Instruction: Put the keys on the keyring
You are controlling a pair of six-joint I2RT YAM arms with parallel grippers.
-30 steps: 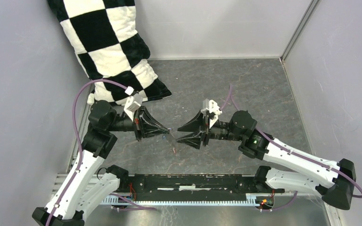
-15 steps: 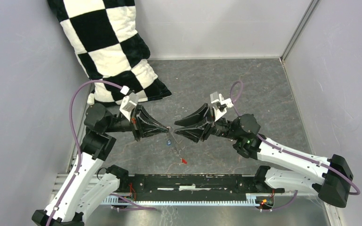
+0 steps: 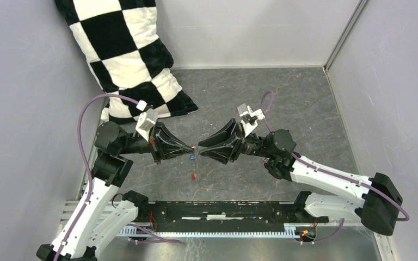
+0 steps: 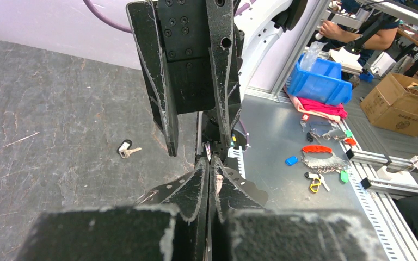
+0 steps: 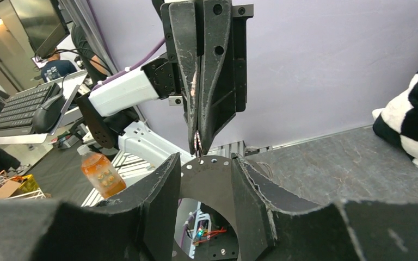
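Observation:
My right gripper needs to hold the keyring's top rim (image 5: pixel 208 160) while my left gripper takes it edge-on, since the keyring hangs broadside across my left gripper's end.
My left gripper (image 3: pixel 194 147) is shut, and a thin bit of wire, the keyring (image 5: pixel 197 142), pokes out of its tip. In the top view the hoop itself is too thin to trace. A red key (image 3: pixel 194 176) and a blue key (image 3: pixel 190 158) hang just below the left gripper's tip. A pale brass key with a black-and-white tag (image 4: pixel 125 148) lies on the table. My right gripper (image 3: pixel 198 149) faces the left one tip to tip. Its fingers (image 5: pixel 166 185) stand apart, with nothing between them and the left gripper's tip (image 5: pixel 198 147) just beyond the gap.
A black-and-white checked pillow (image 3: pixel 125 54) leans in the far left corner. Grey walls close in the table on three sides. A metal rail (image 3: pixel 217 209) runs along the near edge. Off the table stand an orange bottle (image 5: pixel 100 174) and a blue bin (image 4: pixel 318 81).
The right gripper moved left, up to the left gripper's tip, and its jaws narrowed a little. The red key swung from the lower right to under the tips. The left gripper stayed shut.

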